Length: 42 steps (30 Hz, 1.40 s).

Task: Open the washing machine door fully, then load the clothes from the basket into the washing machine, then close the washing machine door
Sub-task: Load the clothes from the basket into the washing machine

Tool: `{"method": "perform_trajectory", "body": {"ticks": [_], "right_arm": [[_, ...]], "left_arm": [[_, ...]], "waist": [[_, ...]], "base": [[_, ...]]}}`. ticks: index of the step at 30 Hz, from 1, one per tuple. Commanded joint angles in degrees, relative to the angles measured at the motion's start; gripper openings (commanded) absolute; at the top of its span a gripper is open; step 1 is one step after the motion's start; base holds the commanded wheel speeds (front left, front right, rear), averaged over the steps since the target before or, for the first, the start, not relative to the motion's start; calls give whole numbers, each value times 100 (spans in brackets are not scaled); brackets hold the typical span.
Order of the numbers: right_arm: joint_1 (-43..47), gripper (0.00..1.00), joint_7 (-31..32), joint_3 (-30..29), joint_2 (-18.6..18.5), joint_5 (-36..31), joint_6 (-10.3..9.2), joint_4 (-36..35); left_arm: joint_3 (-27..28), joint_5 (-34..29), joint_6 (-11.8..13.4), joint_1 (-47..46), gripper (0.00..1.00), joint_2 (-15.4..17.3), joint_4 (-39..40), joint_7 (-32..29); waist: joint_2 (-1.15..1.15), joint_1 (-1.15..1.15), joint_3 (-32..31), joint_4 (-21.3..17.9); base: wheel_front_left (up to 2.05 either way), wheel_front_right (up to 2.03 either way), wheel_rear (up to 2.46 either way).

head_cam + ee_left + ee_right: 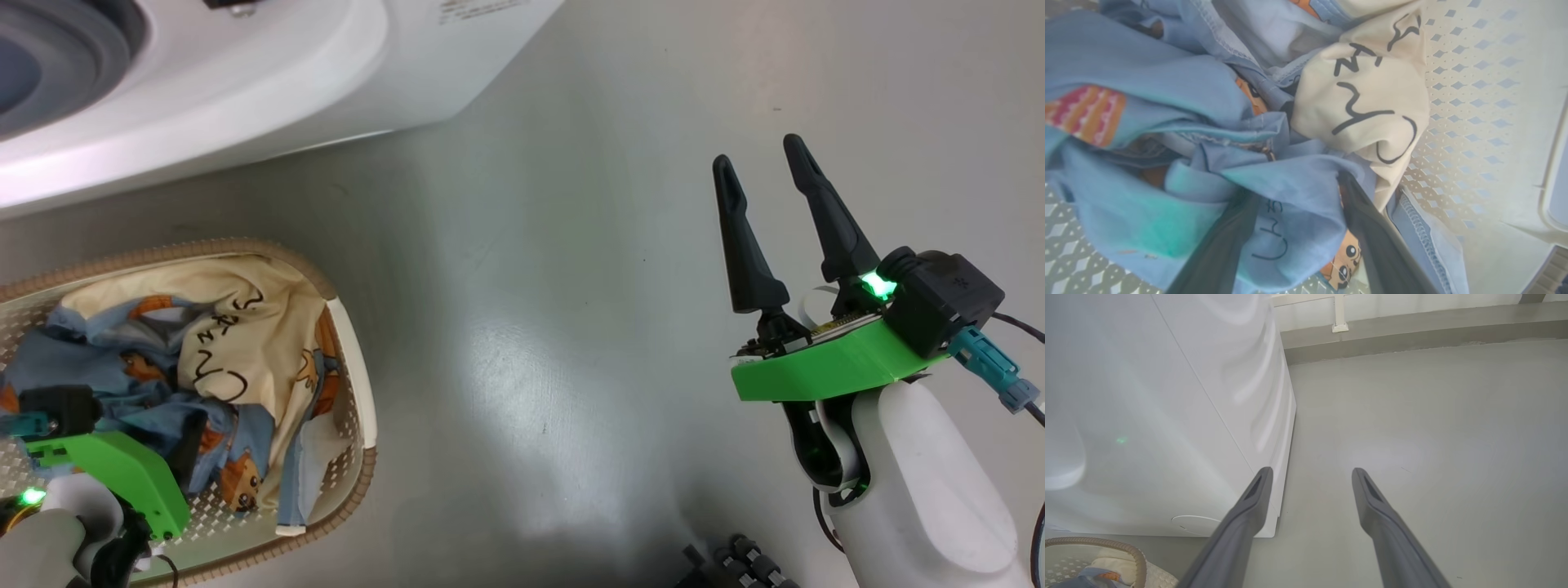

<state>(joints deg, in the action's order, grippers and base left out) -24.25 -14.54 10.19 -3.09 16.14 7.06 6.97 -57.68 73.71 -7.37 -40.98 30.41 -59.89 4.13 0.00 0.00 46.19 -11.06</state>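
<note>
The blue bear-print garment point(60, 363) will hang partly outside the washing machine when I carry it in, because just a bunched fold point(1297, 196) is between my fingers.
The cream basket point(357, 384) stands on the floor at lower left, holding the blue bear-print garment point(98, 359) and the cream garment point(245, 327) with black drawings. My left gripper point(184, 445) reaches down into the pile. In the left wrist view its fingers point(1380, 241) stand apart, open, with bunched blue fabric point(1290, 192) between them and their tips buried; the cream garment point(1372, 94) lies just beyond. My right gripper point(759, 155) hangs open over bare floor, well right of the basket. The white washing machine point(245, 82) is at top left, its grey rubber ring point(73, 49) showing. The door is out of view.
In the right wrist view the washing machine's side point(1147, 416) and round lower flap point(1196, 524) are left of my open right gripper point(1311, 473), with the basket rim point(1126, 549) at the bottom left. Grey floor point(571, 286) stretches between the arms. A dark ribbed part point(735, 563) sits at the bottom edge.
</note>
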Motion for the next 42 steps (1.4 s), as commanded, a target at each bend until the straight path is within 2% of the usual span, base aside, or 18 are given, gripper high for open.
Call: {"method": "perform_trajectory", "body": {"ticks": [1,6,7,9,10,25,42], "right_arm": [[141,100,-46,98,21,-29,43,-142],[147,100,-46,95,21,-36,43,-171],[144,100,-46,98,21,-37,43,-172],[137,100,-46,99,21,-39,43,-167],[134,100,-46,98,21,-42,43,-160],[134,100,-46,183,21,31,43,61],[280,100,-46,192,21,133,43,443]], "left_arm": [[84,94,-12,-16,100,214,-46,58],[-53,205,-12,-104,99,237,-116,116],[-75,220,-12,-119,76,236,-125,134],[-122,242,-12,-143,14,232,-120,194],[-148,255,-12,-149,0,230,-112,218],[-489,671,-12,141,0,303,394,513],[-591,930,-12,613,0,208,738,1041]], "waist": [[0,0,7,-8],[0,0,48,-27],[0,0,51,-28],[0,0,47,-23],[0,0,40,-19],[0,0,-512,39],[0,0,-1598,248]], "base": [[0,0,0],[0,0,0],[0,0,0],[0,0,0],[0,0,0],[0,0,0],[0,0,0]]}}
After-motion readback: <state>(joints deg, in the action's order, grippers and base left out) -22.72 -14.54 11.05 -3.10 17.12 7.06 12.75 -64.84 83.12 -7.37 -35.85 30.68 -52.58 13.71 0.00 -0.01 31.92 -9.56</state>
